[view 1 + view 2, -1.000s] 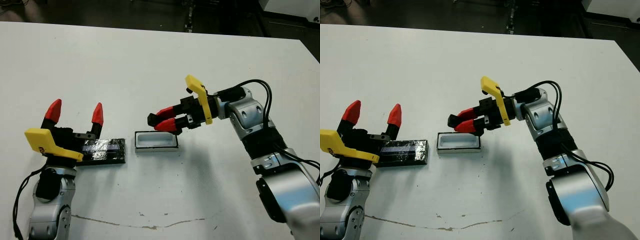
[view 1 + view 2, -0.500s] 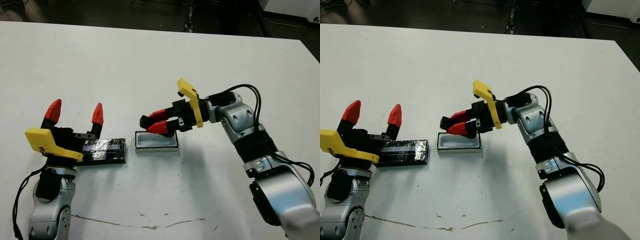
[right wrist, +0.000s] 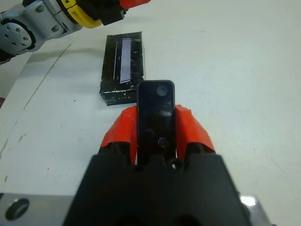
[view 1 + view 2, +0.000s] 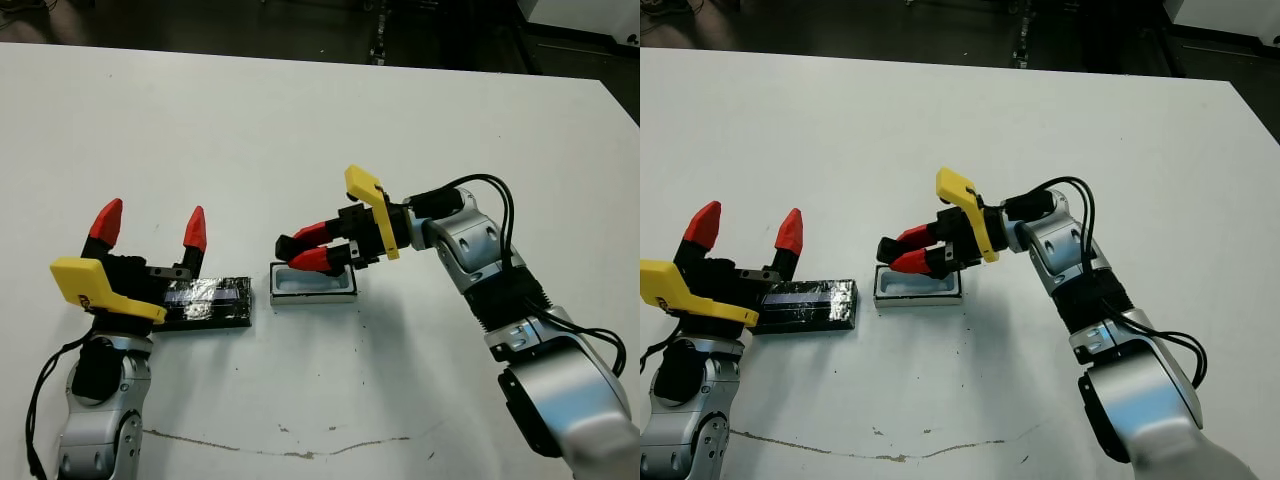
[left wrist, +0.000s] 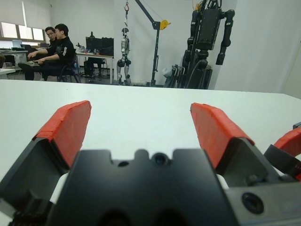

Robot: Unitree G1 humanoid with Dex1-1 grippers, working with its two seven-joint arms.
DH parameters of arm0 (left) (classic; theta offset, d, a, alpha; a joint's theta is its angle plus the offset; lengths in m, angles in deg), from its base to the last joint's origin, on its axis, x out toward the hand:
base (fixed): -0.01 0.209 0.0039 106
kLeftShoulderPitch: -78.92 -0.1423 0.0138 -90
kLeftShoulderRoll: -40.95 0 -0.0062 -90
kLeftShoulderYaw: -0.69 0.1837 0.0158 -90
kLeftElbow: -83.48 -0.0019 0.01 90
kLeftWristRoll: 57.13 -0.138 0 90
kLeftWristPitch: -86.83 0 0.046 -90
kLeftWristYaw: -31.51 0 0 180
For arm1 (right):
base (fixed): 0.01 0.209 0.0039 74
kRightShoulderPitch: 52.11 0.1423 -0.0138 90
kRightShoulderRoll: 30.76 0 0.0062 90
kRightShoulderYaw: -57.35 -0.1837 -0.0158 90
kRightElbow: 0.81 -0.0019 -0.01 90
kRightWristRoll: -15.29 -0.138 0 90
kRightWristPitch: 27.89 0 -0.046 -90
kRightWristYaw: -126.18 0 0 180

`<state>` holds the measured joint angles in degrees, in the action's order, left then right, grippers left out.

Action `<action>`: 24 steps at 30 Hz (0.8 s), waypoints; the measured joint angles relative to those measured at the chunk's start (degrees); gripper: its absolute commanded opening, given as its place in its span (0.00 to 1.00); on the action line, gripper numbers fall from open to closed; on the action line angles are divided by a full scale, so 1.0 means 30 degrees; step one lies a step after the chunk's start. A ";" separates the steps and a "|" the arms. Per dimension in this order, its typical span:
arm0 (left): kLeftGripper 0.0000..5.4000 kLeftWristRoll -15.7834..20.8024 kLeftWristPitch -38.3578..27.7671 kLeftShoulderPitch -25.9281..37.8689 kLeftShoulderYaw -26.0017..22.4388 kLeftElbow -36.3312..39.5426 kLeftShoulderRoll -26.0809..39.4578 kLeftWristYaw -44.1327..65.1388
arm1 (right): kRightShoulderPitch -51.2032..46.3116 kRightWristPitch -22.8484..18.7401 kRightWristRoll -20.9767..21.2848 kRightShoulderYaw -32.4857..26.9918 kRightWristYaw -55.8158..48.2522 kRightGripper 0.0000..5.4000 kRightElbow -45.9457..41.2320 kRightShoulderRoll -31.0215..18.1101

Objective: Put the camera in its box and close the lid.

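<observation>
I expect the black lid (image 4: 208, 298) to slide down over the box's white sides when I lower it, because it has deep sides (image 4: 222, 322) like a cap.
The slim black camera (image 3: 155, 113) is clamped between the red fingers (image 3: 119, 134) of my right gripper (image 4: 300, 250), which is shut on it. Its free end (image 4: 284, 246) sticks out over the left part of the white-walled box (image 4: 313, 284), just above the rim. The box stands open at the table's middle, and its inside looks empty. The flat black lid (image 4: 207, 300) with the pale strip lies on the table left of the box. My left gripper (image 4: 150, 232) stands open over the lid's left end, with nothing between its fingers (image 5: 66, 127).
The white table (image 4: 300, 120) extends far behind and in front of the things. A thin dark scratch line (image 4: 280, 450) runs along the near part. Beyond the table's far edge, people (image 5: 51, 42) sit at desks and robot frames (image 5: 207, 33) stand.
My right gripper has carried the camera leftward and a little lower, from over the box's middle to over its left part. The left arm, lid and box have not moved.
</observation>
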<state>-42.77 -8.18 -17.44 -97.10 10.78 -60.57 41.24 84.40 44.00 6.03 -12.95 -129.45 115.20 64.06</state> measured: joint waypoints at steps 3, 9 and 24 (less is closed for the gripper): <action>1.00 0.0162 0.0000 0.0000 -0.0005 -0.0031 0.0000 0.0077 | -0.0060 0.0007 0.0001 0.0103 -0.0001 0.31 -0.0149 -0.0030; 1.00 0.0322 0.0001 0.0001 -0.0006 -0.0043 0.0000 0.0083 | -0.0371 -0.0331 0.0042 0.0423 0.0010 0.31 -0.0662 -0.0178; 1.00 0.0207 0.0005 0.0008 0.0016 -0.0034 0.0000 0.0058 | -0.0813 -0.2149 0.0134 0.0662 0.0288 0.31 -0.1584 -0.0257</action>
<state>-42.15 -8.16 -17.42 -97.05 10.68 -60.57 41.41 81.96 37.56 6.43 -10.96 -128.59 110.45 63.28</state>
